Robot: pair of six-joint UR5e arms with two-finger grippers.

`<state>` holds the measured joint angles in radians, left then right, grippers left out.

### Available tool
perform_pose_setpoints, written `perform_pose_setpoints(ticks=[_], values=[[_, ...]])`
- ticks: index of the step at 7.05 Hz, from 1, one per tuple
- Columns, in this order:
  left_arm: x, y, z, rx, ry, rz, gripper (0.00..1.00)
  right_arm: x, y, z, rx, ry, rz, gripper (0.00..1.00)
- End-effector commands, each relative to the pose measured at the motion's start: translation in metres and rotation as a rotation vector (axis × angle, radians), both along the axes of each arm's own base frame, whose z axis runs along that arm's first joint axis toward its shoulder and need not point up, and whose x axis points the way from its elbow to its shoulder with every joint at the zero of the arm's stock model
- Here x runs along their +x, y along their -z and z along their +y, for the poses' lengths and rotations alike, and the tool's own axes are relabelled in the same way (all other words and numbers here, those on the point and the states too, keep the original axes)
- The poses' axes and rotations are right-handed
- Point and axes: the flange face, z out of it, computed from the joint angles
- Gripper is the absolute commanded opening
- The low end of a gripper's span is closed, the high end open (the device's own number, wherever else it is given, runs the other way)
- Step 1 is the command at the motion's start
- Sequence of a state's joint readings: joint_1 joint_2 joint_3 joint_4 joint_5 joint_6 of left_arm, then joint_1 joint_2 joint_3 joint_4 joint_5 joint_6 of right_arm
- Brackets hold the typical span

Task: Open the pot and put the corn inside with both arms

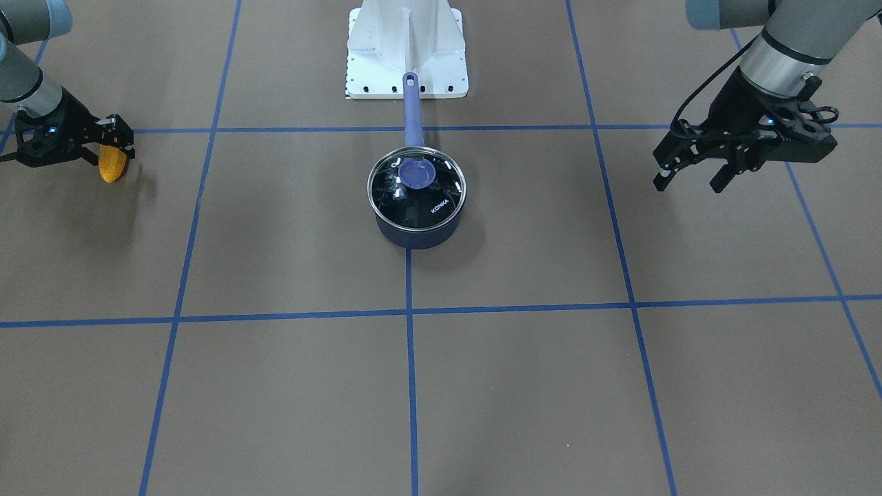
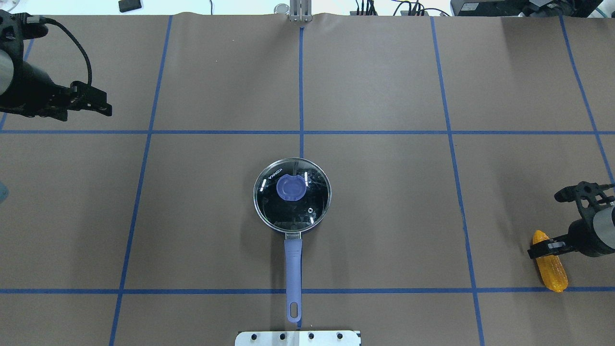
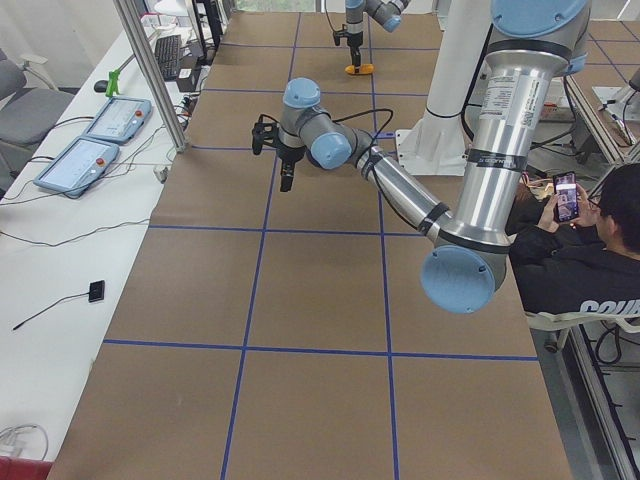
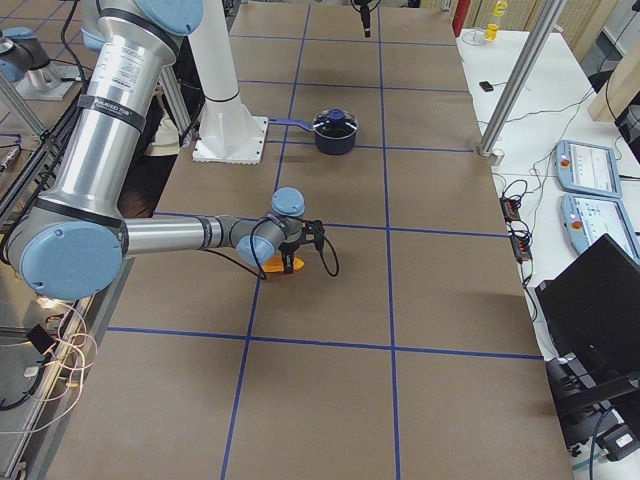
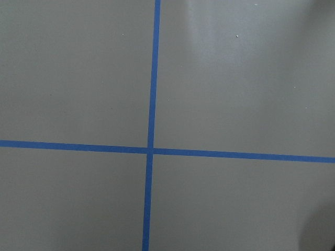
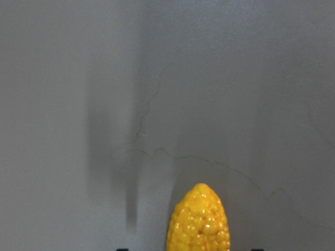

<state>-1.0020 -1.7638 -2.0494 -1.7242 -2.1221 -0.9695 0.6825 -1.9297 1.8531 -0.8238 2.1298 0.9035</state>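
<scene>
I can see only plain darkness through the glass lid (image 1: 405, 202). I should expect the dark navy pot (image 1: 417, 237) to be empty when I raise the lid.
The dark navy pot (image 1: 417, 231) stands at the table's middle, its long purple-blue handle (image 2: 293, 266) pointing toward the robot's base. The round glass lid (image 2: 291, 192) with its blue knob (image 1: 416, 173) sits closed on it. The yellow-orange corn (image 2: 551, 266) lies on the table at the robot's far right. My right gripper (image 1: 107, 153) is low over the corn's narrow end, jaws open on either side of it; the right wrist view shows the corn's tapered tip (image 6: 199, 219). My left gripper (image 1: 689, 182) hangs open and empty, high at the far left.
Brown table paper with a blue tape grid (image 2: 301, 132). The white base plate (image 1: 406, 52) sits at the robot's edge, just behind the pot handle. A person sits beside the table (image 3: 590, 250), off its surface.
</scene>
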Motion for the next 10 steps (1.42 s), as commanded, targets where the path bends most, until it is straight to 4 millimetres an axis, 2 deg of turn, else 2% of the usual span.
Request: perform_pose_setpoints(ticks=[1,2,4,5,6,7,8,9,10], values=[[0.003,0.0,0.001,-0.003,0.0,0.0,0.98,-0.002,0.0,0.001,0.001,0.005,0.001,0.45],[0.004,0.0,0.001,-0.003,-0.002,0.0,0.98,-0.002,0.001,0.001,0.005,0.005,0.001,0.35],[0.009,0.009,0.0,-0.013,-0.001,0.004,0.98,-0.003,0.008,-0.001,0.014,0.003,-0.011,0.35],[0.016,0.025,-0.005,-0.025,-0.005,-0.003,0.98,-0.004,0.013,-0.002,0.016,0.008,-0.022,0.35],[0.022,0.044,-0.01,-0.04,-0.008,-0.011,0.98,0.004,0.012,-0.008,0.005,-0.007,-0.026,0.35],[0.038,0.063,-0.008,-0.066,-0.001,0.001,0.98,0.002,0.024,-0.019,-0.02,0.007,-0.079,0.35],[0.062,0.077,-0.002,-0.071,0.008,-0.004,0.98,0.005,0.038,-0.038,-0.037,-0.016,-0.097,0.35],[0.103,0.101,0.015,-0.096,-0.003,-0.005,0.98,-0.004,0.053,-0.059,-0.042,-0.03,-0.092,0.35],[0.131,0.127,0.027,-0.104,0.005,-0.017,0.98,-0.012,0.068,-0.081,-0.039,-0.035,-0.075,0.34]])
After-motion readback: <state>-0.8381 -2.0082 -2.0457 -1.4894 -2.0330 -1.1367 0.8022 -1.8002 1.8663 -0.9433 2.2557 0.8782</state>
